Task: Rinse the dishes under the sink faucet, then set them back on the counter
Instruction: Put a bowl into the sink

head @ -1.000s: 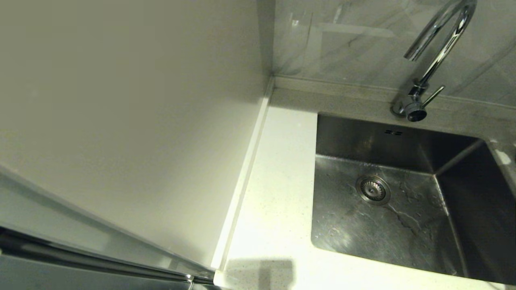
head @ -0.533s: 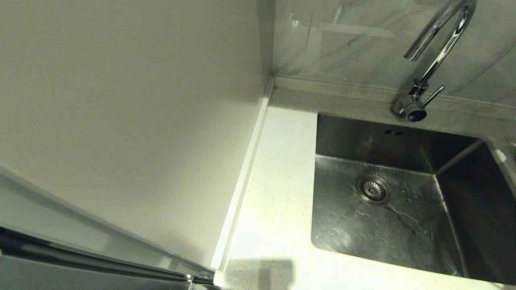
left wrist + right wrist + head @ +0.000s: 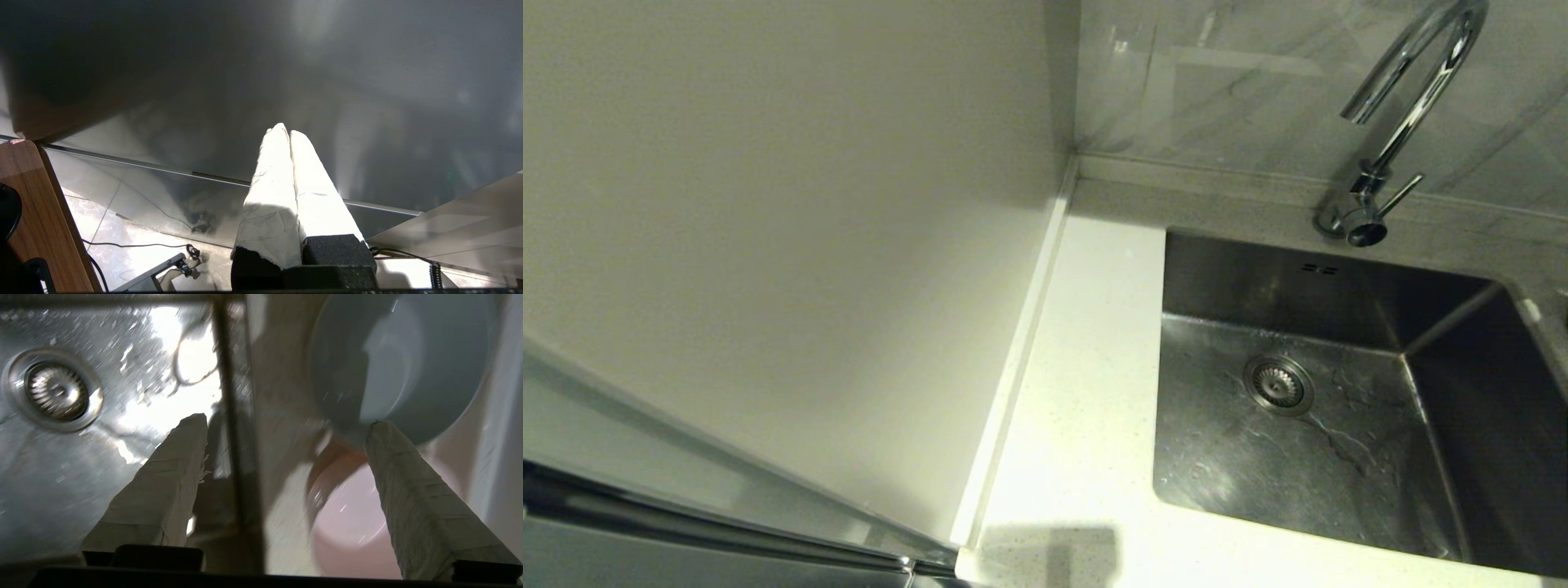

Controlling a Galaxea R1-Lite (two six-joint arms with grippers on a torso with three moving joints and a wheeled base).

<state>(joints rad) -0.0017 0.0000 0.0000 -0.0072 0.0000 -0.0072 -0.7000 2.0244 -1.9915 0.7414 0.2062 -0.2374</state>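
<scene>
The pale blue bowl's sink-side rim [image 3: 314, 362] has my right gripper's fingers open across it. I should keep moving a finger down inside the bowl until there is one finger on each side of the bowl's rim.
In the right wrist view my right gripper [image 3: 286, 424] is open and holds nothing, above the line where the sink [image 3: 61, 477] meets the counter [image 3: 282, 375]. One fingertip hangs over the wet basin near the drain [image 3: 57, 390]. The other is over the rims of the pale blue bowl [image 3: 408, 363] and the pale pink bowl [image 3: 355, 522], which stand side by side on the counter. The yellow bowl is out of view. The head view shows the sink [image 3: 1258, 457], the faucet [image 3: 1413, 90] with no water running and the counter [image 3: 1086, 392], but no bowl and no gripper. My left gripper [image 3: 286, 130] is shut and parked low.
A tall white panel [image 3: 809, 245] walls off the counter's left side. Grey marbled tiles [image 3: 1241, 98] stand behind the faucet. Water streaks lie on the basin floor round the drain [image 3: 1278, 384]. Below the left gripper are floor tiles and cables [image 3: 135, 245].
The head view is almost the same throughout. A small pale patch at the sink's right rim has shrunk toward the sink's back corner.
</scene>
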